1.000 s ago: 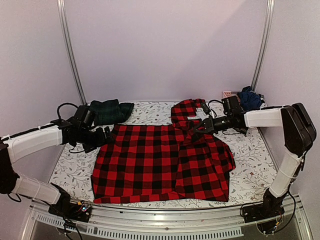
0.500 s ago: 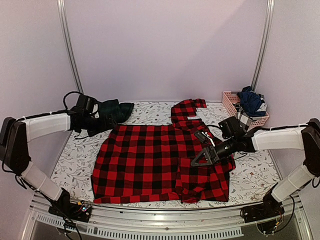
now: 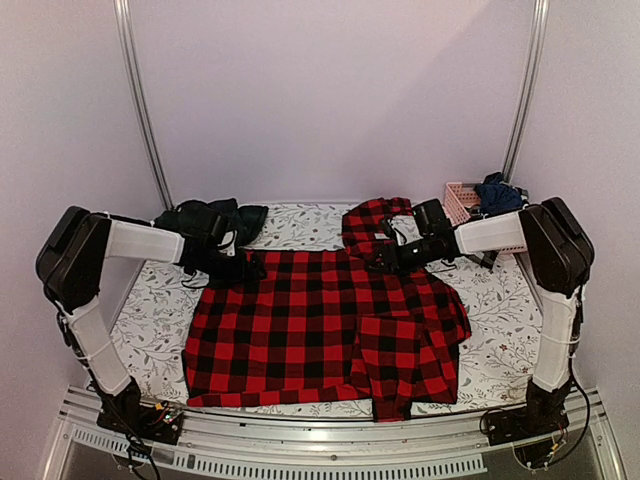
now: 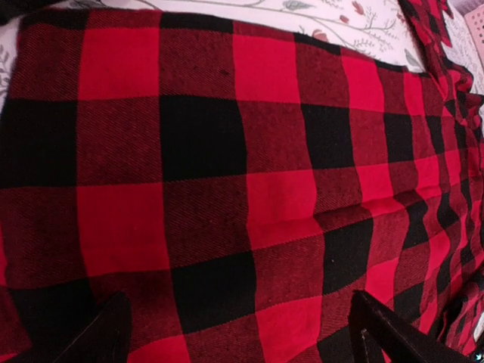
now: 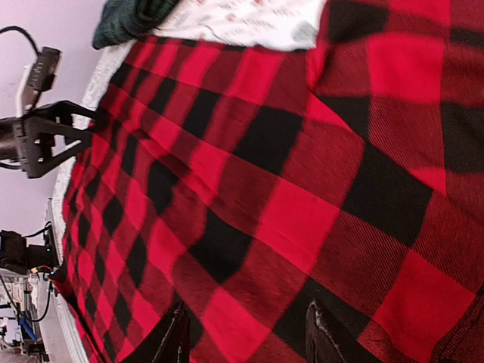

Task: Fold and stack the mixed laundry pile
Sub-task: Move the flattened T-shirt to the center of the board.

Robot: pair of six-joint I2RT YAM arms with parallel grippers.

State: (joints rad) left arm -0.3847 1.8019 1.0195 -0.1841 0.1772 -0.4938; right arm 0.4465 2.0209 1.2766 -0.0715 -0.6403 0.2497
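Observation:
The shirt's flat body is below my left gripper, which is well inside the shirt's far edge. The gripper should go back to the shirt's far corner and pinch the cloth there.
The red-and-black checked flannel shirt lies spread flat mid-table, its right side folded over and one sleeve reaching back. My left gripper hovers open over the shirt's far-left corner; the left wrist view shows checked cloth under its spread fingertips. My right gripper is open over the shirt's far-right part, with nothing between its fingers. A dark green tartan piece sits at the back left. Dark navy clothes fill the basket.
A pink slatted basket stands at the back right corner. The white leaf-patterned cloth shows on both sides of the shirt. The right wrist view catches the left gripper and the tartan piece.
My right gripper opened, swung forward over the shirt's right side, then returned to the far right part. The left gripper drew back toward the tartan piece, then moved onto the shirt's far-left corner.

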